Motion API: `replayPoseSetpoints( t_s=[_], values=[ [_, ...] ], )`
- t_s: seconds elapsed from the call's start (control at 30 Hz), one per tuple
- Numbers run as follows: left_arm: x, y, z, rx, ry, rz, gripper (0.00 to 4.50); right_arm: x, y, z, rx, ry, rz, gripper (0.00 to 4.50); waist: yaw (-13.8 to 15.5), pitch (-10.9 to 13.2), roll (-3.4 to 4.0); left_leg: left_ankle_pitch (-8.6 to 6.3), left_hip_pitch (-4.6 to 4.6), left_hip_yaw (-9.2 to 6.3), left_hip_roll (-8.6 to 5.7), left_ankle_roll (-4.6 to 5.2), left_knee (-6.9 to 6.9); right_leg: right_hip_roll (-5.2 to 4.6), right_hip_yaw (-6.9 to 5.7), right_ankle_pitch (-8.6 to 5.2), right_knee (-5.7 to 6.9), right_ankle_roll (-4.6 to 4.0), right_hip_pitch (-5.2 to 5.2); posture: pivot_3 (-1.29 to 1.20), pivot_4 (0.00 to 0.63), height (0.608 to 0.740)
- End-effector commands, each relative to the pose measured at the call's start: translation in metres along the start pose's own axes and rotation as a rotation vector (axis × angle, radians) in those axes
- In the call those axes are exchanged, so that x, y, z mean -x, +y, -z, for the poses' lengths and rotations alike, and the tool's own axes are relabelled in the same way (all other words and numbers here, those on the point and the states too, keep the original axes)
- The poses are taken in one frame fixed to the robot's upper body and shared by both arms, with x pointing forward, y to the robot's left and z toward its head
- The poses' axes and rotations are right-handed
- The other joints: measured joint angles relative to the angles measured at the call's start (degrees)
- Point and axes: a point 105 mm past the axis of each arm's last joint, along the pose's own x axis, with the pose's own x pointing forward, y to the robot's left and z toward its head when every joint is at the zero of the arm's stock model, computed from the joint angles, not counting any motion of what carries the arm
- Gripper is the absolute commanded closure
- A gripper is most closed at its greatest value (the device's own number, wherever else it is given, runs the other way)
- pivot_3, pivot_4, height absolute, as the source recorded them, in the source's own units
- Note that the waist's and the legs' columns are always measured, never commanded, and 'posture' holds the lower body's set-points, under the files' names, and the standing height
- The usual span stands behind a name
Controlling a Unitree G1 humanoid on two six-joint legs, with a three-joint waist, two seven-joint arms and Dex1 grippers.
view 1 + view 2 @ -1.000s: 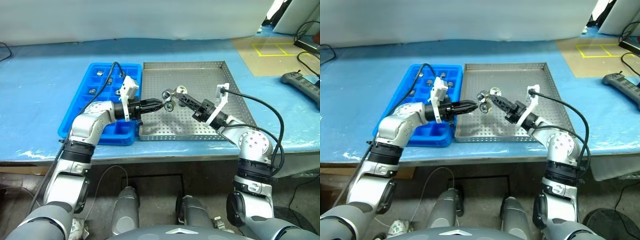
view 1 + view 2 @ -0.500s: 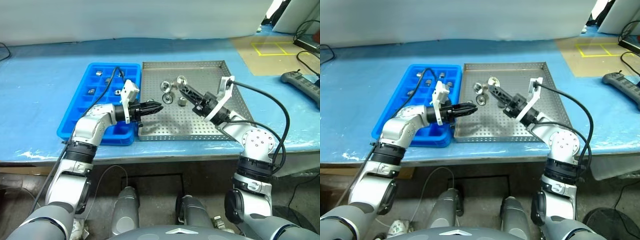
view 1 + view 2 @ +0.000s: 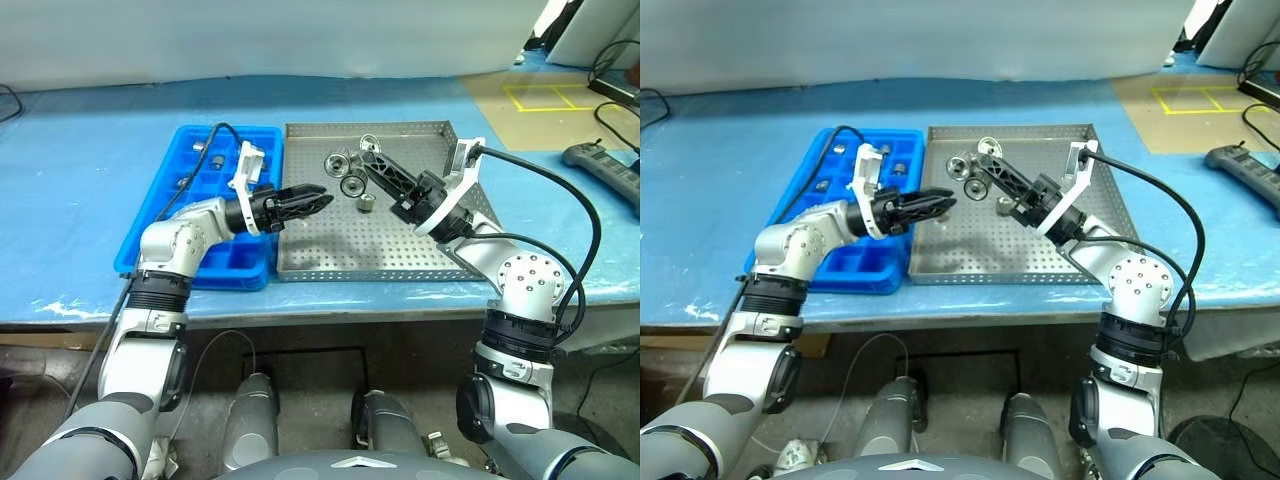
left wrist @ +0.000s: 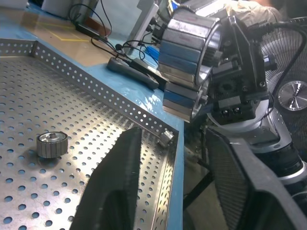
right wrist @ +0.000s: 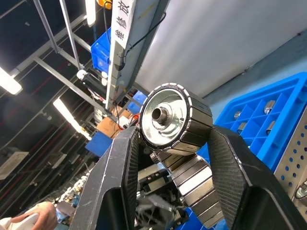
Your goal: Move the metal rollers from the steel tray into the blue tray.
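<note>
The metal rollers are stuck together in a clump [image 3: 345, 168] at my right gripper. Next, my left gripper grabs the clump's near roller [image 3: 353, 186] and pulls the clump apart first.
My right gripper [image 3: 368, 158] is shut on a cluster of silver metal rollers [image 5: 172, 120] and holds it above the back of the perforated steel tray [image 3: 400, 250]. In the left wrist view that held cluster [image 4: 187, 62] looks like two stacked ribbed sections. Three more metal rollers [image 3: 352, 185] lie loose on the steel tray, one of them [image 4: 52, 143] close to my left fingers. My left gripper [image 3: 320, 200] is open and empty, pointing right over the steel tray's left edge, just short of the right gripper. The blue tray [image 3: 200, 210] lies to the left, with small rollers [image 3: 200, 147] in its back compartments.
A black hand-held controller [image 3: 600, 165] lies on the blue table cover at the far right. Yellow tape lines [image 3: 545, 97] mark the back right corner. The table's front edge runs just before both trays.
My left gripper's fingers have opened from shut. My right gripper has lifted with its cluster and its wrist has rolled, so it stands higher over the tray.
</note>
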Motion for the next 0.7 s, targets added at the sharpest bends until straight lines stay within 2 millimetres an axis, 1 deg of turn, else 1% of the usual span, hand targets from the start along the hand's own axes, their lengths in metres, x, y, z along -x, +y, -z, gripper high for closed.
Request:
replayPoseSetpoints(
  t_s=[0.03,0.1,0.13,0.2,0.47,0.57,0.7],
  values=[
    [-0.007,-0.006,0.005,-0.085,0.047,0.014,0.84,-0.004,0.018,-0.01,0.033,-0.036,-0.073,2.76,0.0,0.0,0.0,0.0,0.0,-0.01,0.0,0.0,0.0,0.0,0.0,0.0,0.0,0.0,0.0,-0.08,0.15,0.74],
    [-0.012,-0.005,0.005,-0.088,0.033,0.006,0.14,-0.005,0.02,-0.01,0.032,-0.037,-0.083,2.76,0.0,0.0,0.0,0.0,0.0,-0.02,0.0,0.0,-0.02,0.01,-0.01,0.0,-0.02,0.01,0.0,-0.08,0.15,0.74],
    [-0.015,-0.004,0.003,-0.088,0.02,0.001,0.03,-0.005,0.021,-0.01,0.033,-0.036,-0.086,2.76,0.0,0.0,0.0,0.0,-0.01,-0.02,0.0,0.0,-0.02,0.01,-0.02,0.01,-0.02,0.01,0.0,-0.08,0.15,0.74],
    [-0.019,-0.006,-0.002,-0.075,-0.018,0.011,0.03,-0.005,0.022,-0.01,0.033,-0.033,-0.091,2.76,0.0,0.0,0.0,0.0,-0.02,-0.01,0.0,0.0,-0.02,0.0,-0.03,0.01,-0.02,0.01,0.0,-0.09,0.15,0.74],
    [-0.034,-0.001,-0.023,0.001,-0.171,0.021,0.03,-0.005,0.025,-0.009,0.028,-0.025,-0.104,2.76,0.0,0.0,0.0,0.0,-0.02,0.01,-0.02,0.0,0.0,0.0,-0.04,0.01,-0.02,0.01,0.02,-0.1,0.15,0.74],
    [-0.036,-0.001,-0.024,0.011,-0.181,0.027,0.03,-0.006,0.026,-0.008,0.028,-0.02,-0.104,2.76,0.0,0.0,0.0,0.0,-0.02,0.01,-0.03,0.01,-0.01,0.01,-0.04,0.01,-0.07,0.0,0.02,-0.1,0.15,0.74],
    [-0.04,-0.012,-0.019,0.043,-0.156,0.098,0.03,-0.006,0.025,-0.008,0.028,-0.02,-0.099,2.76,0.0,0.0,0.0,-0.01,-0.06,0.01,-0.03,0.03,-0.01,0.01,-0.06,0.01,-0.12,0.01,0.02,-0.1,0.15,0.74]
  ],
)
